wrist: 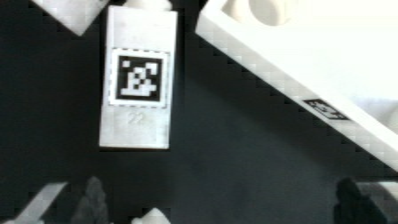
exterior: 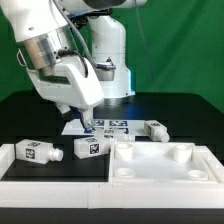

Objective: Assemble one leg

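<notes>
My gripper will lower the leg [exterior: 90, 147] at the rimmed corner hole [exterior: 183, 151]. The leg will stand upright there, neck down, because it narrows to a round neck that fits the hole.
A white leg [wrist: 139, 85] with a black-and-white tag lies lengthwise on the black table, ahead of my gripper [wrist: 222, 205]. The gripper is open and empty, and its two dark fingertips [wrist: 80, 203] sit wide apart. In the exterior view the gripper [exterior: 84, 112] hovers above this leg [exterior: 90, 147], clear of it. A second leg [exterior: 32, 152] lies toward the exterior view's left. A third leg [exterior: 155, 130] lies toward the exterior view's right. The large white tabletop [exterior: 165, 165] with rimmed corner holes lies beside the leg and shows in the wrist view [wrist: 302, 60].
The marker board [exterior: 105, 127] lies flat behind the legs, in front of the arm's base. A white raised wall [exterior: 55, 178] runs along the table's front at the exterior view's left. A small white piece [wrist: 151, 214] shows between the fingertips.
</notes>
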You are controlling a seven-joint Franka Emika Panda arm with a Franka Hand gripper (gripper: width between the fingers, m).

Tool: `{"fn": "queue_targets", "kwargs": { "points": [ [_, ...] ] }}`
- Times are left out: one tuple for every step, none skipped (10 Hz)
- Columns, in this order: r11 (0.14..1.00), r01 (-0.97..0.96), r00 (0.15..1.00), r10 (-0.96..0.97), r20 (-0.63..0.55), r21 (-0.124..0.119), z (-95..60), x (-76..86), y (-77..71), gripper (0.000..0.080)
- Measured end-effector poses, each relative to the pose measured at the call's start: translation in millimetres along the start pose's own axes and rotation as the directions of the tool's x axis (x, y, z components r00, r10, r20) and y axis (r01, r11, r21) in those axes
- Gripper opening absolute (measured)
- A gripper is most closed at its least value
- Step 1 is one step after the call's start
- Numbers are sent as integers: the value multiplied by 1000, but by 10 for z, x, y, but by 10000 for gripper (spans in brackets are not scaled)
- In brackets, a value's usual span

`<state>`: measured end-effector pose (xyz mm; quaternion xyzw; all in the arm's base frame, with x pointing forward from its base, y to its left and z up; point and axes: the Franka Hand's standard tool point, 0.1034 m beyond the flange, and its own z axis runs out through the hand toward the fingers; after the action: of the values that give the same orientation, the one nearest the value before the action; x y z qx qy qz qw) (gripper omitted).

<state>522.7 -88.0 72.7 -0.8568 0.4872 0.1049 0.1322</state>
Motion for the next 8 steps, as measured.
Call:
{"fn": "queue_targets", "kwargs": {
  "points": [
    [1000, -1, 1000, 1, 25, -5, 5, -10, 34, 649],
    [1000, -18, 991, 21, 135, -24, 27, -78, 119, 649],
    [998, -46, 970, 56, 236, -50, 64, -105, 216, 649],
    [995, -63, 932, 87, 351, -79, 93, -109, 298, 649],
    [992, -79, 898, 114, 425, -98, 146, -63, 374, 649],
    [989, -87, 877, 131, 462, -116, 198, -56, 438, 649],
    [989, -87, 862, 136, 488, -123, 194, -48, 447, 649],
    [988, -89, 863, 138, 485, -122, 202, -17, 456, 649]
  ]
}}
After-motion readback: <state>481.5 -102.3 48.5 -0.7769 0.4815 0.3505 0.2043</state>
